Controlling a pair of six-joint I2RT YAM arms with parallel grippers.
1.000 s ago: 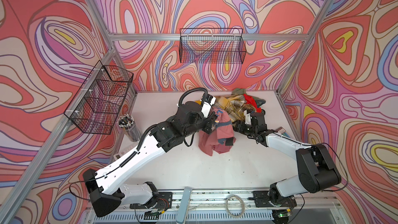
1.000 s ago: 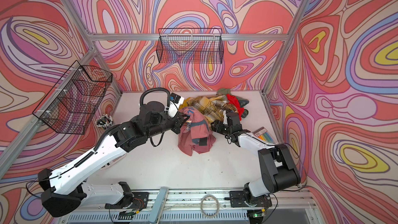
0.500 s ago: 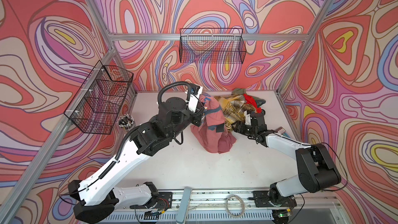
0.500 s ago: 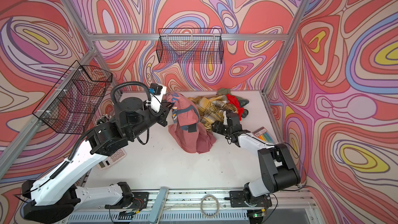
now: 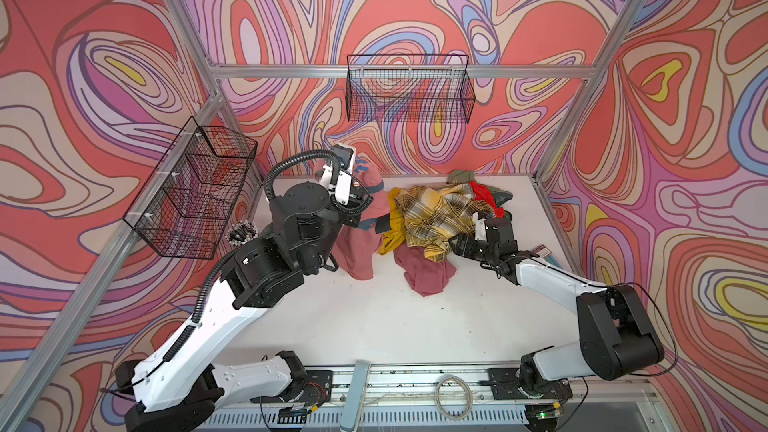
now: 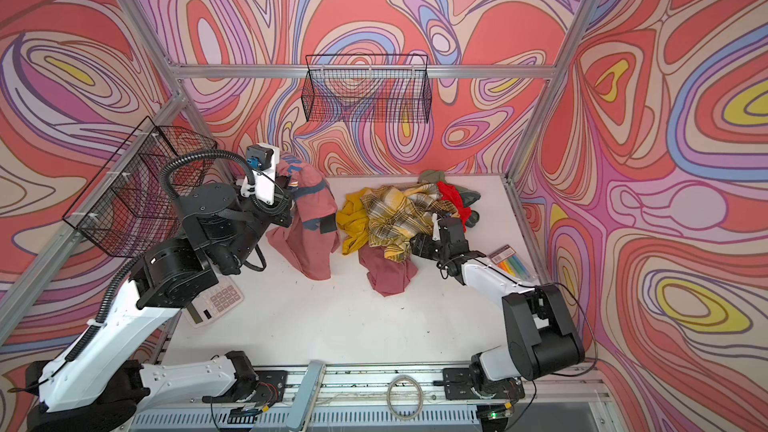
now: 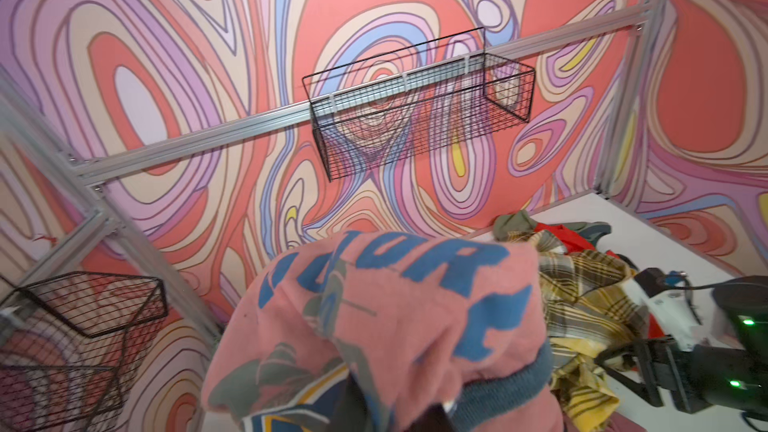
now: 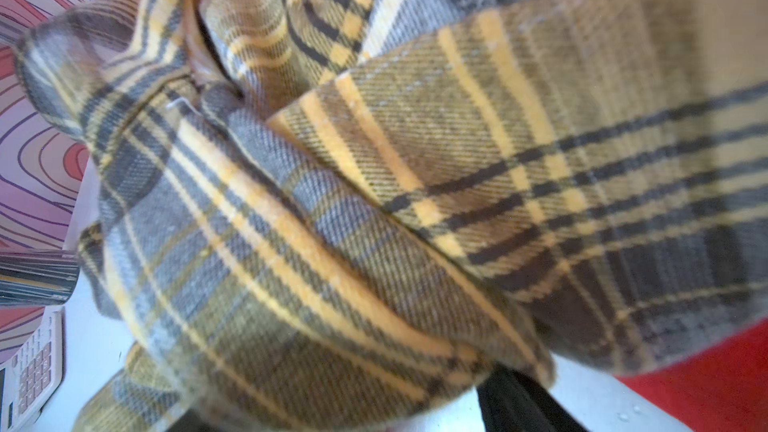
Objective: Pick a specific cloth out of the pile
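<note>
I should keep moving my left gripper toward the empty tabletop (image 6: pixel 281 296) beside the calculator and let go there, as the dusty-pink T-shirt (image 6: pixel 310 238) hangs clear of the mustard cloth.
The cloth (image 5: pixel 360 218) (image 6: pixel 311 222), a dusty-pink T-shirt with blue lettering and grey-blue trim, hangs off the table from my left gripper (image 5: pixel 358 198) (image 6: pixel 287 185), which is shut on its upper part. In the left wrist view the cloth (image 7: pixel 395 305) drapes over the jaws and hides most of them. The pile (image 5: pixel 440 209) (image 6: pixel 395 218) lies to the right and apart from it: a plaid shirt on top, mustard cloth (image 5: pixel 392 228), red cloth (image 5: pixel 484 195) and plain rose cloth (image 5: pixel 424 274). My right gripper (image 5: pixel 454 249) (image 6: pixel 415 248) stands open, pushed against the plaid shirt (image 8: pixel 374 201), which fills its wrist view.
A wire basket (image 5: pixel 409 89) hangs on the back wall and another (image 5: pixel 195 189) on the left wall. A cup of pens (image 5: pixel 241 232) stands at the left edge. A calculator (image 6: pixel 214 301) lies under my left arm. A pack of coloured pens (image 6: pixel 513 261) lies at the right edge.
My left arm has lifted the pink T-shirt and carried it left and back, clear of the pile. The rose cloth now lies uncovered. The right gripper has stayed at the plaid shirt.
</note>
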